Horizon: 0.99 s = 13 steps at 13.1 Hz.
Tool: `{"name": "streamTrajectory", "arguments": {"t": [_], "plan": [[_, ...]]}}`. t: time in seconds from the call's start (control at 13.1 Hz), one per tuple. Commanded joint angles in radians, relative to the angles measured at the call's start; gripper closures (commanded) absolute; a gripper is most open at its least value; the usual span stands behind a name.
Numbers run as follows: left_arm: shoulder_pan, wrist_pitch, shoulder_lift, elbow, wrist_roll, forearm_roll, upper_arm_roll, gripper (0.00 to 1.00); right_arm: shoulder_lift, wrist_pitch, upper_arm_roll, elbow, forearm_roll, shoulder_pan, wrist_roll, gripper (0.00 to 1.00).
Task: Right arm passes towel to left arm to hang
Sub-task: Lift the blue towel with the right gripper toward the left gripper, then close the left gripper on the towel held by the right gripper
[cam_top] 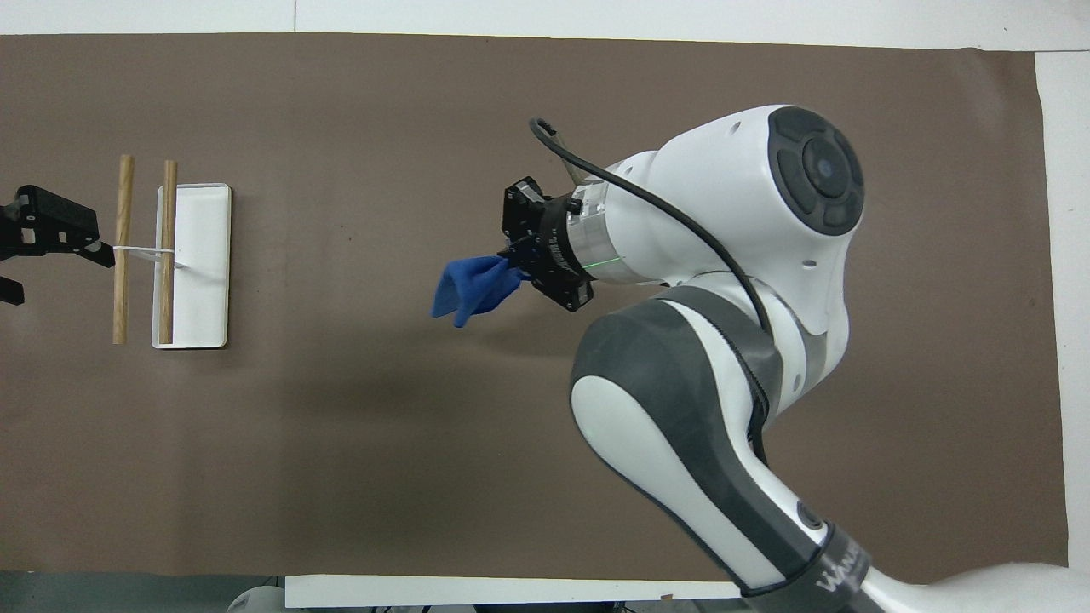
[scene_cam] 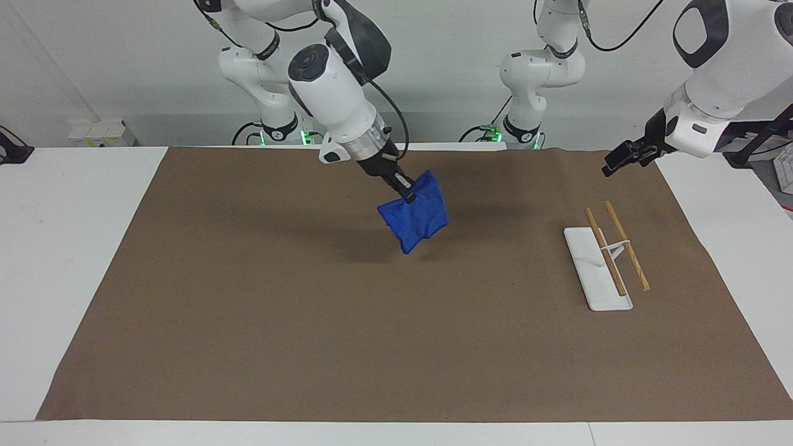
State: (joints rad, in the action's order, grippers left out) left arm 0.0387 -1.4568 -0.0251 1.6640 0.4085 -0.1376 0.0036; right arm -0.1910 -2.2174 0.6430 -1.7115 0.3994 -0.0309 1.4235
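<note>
The blue towel's loose side point(cam_top: 450, 292) is turned to the open fingers of my left gripper, so my left gripper should go on moving to the towel point(scene_cam: 437, 212) until its fingers close on it.
My right gripper point(scene_cam: 406, 189) is shut on the top edge of the blue towel point(scene_cam: 414, 214) and holds it in the air over the middle of the brown mat point(scene_cam: 396, 347). The towel hangs bunched below the fingers and touches nothing; it also shows in the overhead view point(cam_top: 470, 289), next to the right gripper point(cam_top: 515, 260). My left gripper point(scene_cam: 621, 158) hovers over the mat's edge at the left arm's end, above and beside the rack; it also shows in the overhead view point(cam_top: 51, 243).
A white rack base point(scene_cam: 596, 267) carrying two wooden rods point(scene_cam: 626, 244) stands on the mat toward the left arm's end, also in the overhead view point(cam_top: 192, 264). White table point(scene_cam: 62, 248) surrounds the mat.
</note>
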Motion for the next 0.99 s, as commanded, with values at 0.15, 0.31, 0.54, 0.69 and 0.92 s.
{"name": "streamTrajectory", "arguments": {"t": [0.15,0.31,0.54,0.69,0.92], "plan": [[-0.046,-0.186,-0.096,0.223,0.482,-0.212,-0.002,0.0,-0.065,-0.204,0.109,0.042,0.157,0.018,0.078,1.0],[-0.059,-0.229,-0.117,0.27,0.611,-0.318,-0.002,0.0,-0.096,-0.292,0.133,0.079,0.22,0.054,0.122,1.0],[-0.066,-0.301,-0.176,0.381,0.778,-0.414,-0.002,0.0,-0.126,-0.398,0.138,0.108,0.219,0.098,0.175,1.0],[-0.069,-0.289,-0.179,0.384,0.84,-0.424,-0.002,0.0,-0.137,-0.455,0.147,0.109,0.219,0.103,0.187,1.0],[-0.06,-0.258,-0.179,0.378,0.908,-0.447,-0.005,0.0,-0.142,-0.465,0.155,0.11,0.219,0.112,0.192,1.0]]}}
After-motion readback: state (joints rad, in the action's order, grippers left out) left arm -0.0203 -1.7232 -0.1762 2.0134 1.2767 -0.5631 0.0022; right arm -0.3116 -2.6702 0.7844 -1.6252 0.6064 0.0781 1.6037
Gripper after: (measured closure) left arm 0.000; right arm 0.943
